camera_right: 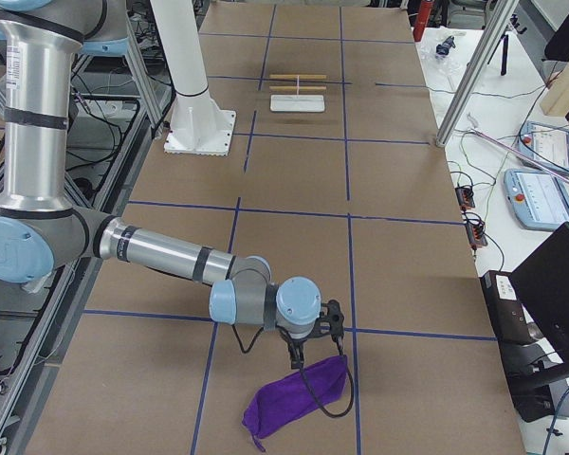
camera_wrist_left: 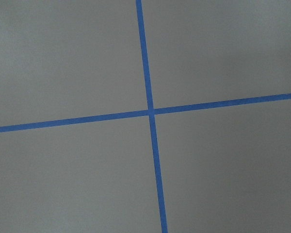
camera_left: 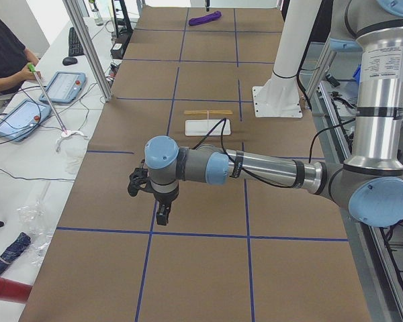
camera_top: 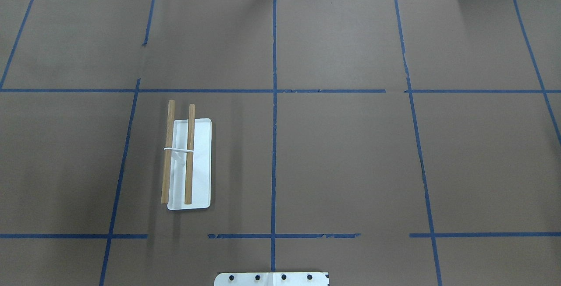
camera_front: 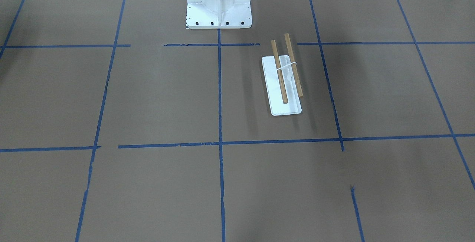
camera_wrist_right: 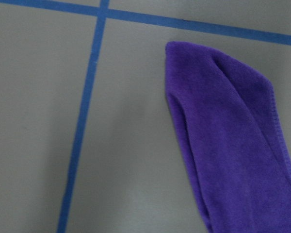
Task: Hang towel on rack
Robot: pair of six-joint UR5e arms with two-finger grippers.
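The purple towel will hang down from the robot's right gripper as a narrow, still folded piece when the robot lifts it, because soft lengthwise folds stack the towel's layers.
The rack stands on the brown table: a flat white base, a white upright and two wooden dowels. It also shows in the overhead view and small in the side views. The purple towel lies folded and flat at the table's end on my right, far from the rack; the right wrist view shows it. My right gripper hangs just above the towel's near edge. My left gripper hangs over bare table at the opposite end. I cannot tell whether either gripper is open or shut.
The large white metal pedestal stands at the table's robot-side edge, near the rack. Blue tape lines grid the table. Aluminium posts and tablets stand along the operators' side.
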